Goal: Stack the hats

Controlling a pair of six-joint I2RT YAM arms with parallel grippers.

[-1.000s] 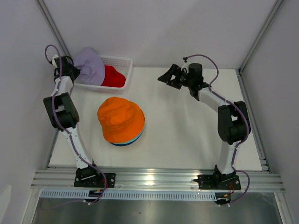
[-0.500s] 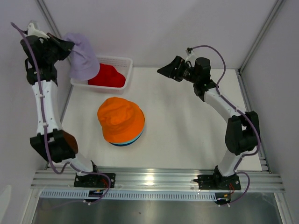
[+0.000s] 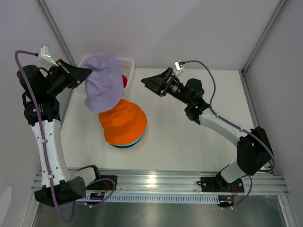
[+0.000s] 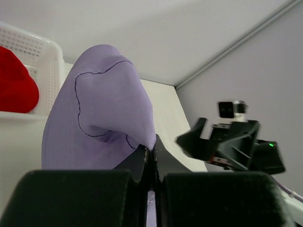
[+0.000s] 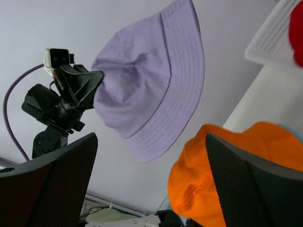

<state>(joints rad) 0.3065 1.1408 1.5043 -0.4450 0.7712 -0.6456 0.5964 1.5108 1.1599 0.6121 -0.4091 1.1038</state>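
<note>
The lavender hat [image 3: 103, 81] hangs slanted from my left gripper alone, so next my right gripper takes the lavender hat's free brim [image 3: 120, 84] before I lower it onto the orange hat.
My left gripper [image 3: 85, 72] is shut on the lavender hat [image 3: 103, 82], which hangs in the air above the back left edge of the orange hat [image 3: 123, 121]. The lavender hat also shows in the left wrist view [image 4: 99, 113] and the right wrist view [image 5: 151, 90]. The orange hat tops a stack; teal and navy brims [image 3: 136, 141] show under it. The red hat [image 3: 124, 81] lies in the basket, mostly hidden; it also shows in the left wrist view [image 4: 16, 87]. My right gripper [image 3: 150, 82] is open and empty, held high to the right of the lavender hat.
The white mesh basket [image 3: 127, 62] stands at the back left of the white table [image 3: 199, 132]. Grey walls and metal frame posts close in the left, back and right sides.
My left arm has lifted the lavender hat out of the basket and swung it right, over the orange hat. My right gripper has moved left and nearer, towards the hat.
</note>
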